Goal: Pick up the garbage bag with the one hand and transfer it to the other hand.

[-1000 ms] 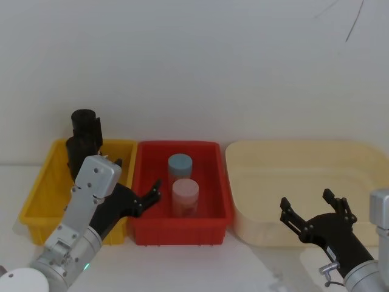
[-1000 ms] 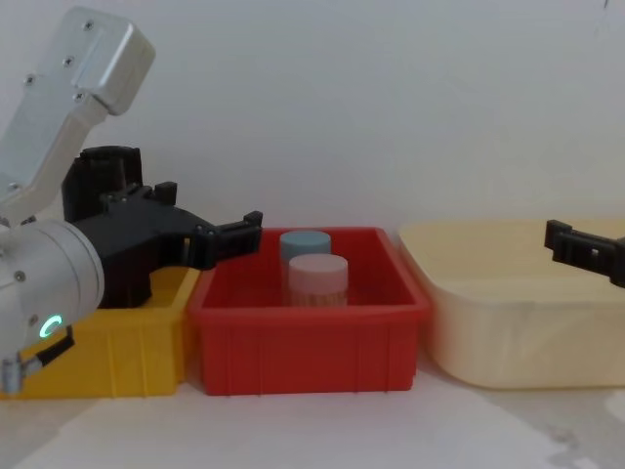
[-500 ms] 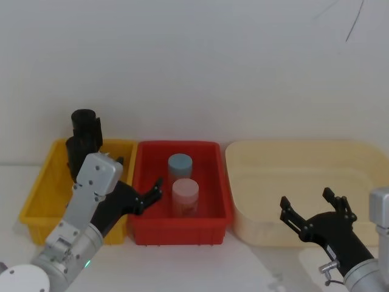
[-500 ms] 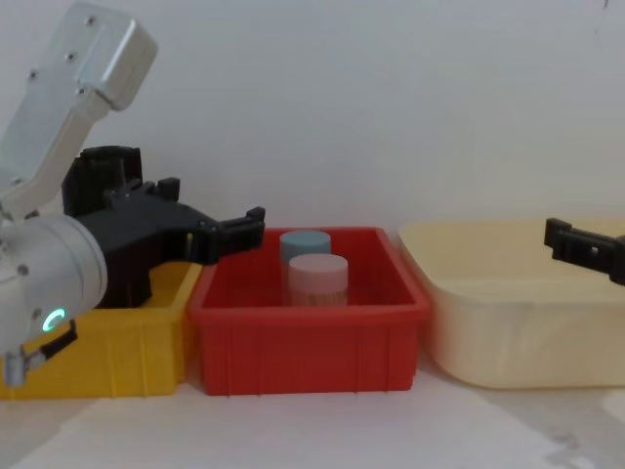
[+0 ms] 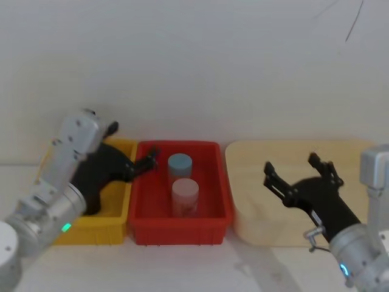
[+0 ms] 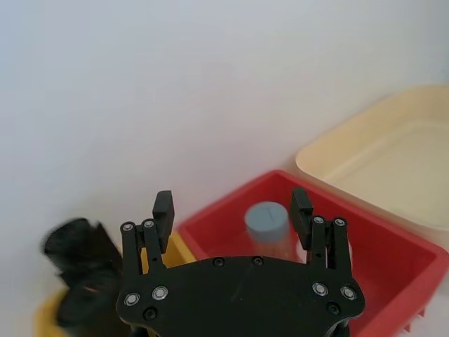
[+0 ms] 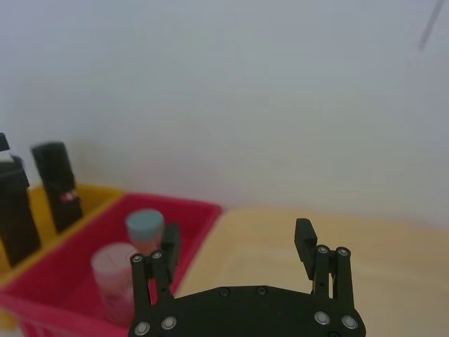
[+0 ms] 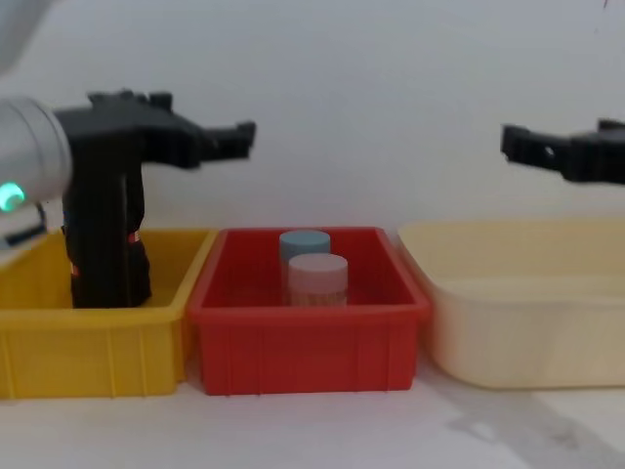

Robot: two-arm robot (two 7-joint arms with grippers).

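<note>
The pink-lidded jar (image 8: 318, 279) is blocking the blue-lidded jar's body (image 8: 285, 277), so thin sticks should show there once I lift the pink-lidded jar out of the way.
The garbage bag (image 8: 103, 281) is a plain black roll standing upright in the yellow bin (image 8: 98, 347), close beside a second black roll (image 7: 57, 184) that has a small red-and-white mark. The plain roll (image 7: 14, 210) sits at the edge of the right wrist view. My left gripper (image 8: 205, 122) hangs open and empty above the yellow bin's right side, its fingers (image 6: 163, 210) spread wide, higher than the rolls' tops. My right gripper (image 5: 292, 163) is open and empty in the air over the cream tub.
A red bin (image 8: 303, 342) in the middle holds a blue-lidded jar (image 8: 305, 244) and a pink-lidded jar (image 8: 317, 274). A wide cream tub (image 8: 527, 332) stands to the right. A white wall runs close behind all three containers.
My left gripper has risen from the level of the bins to well above them. My right gripper has also lifted and moved forward over the cream tub. Both stay open.
</note>
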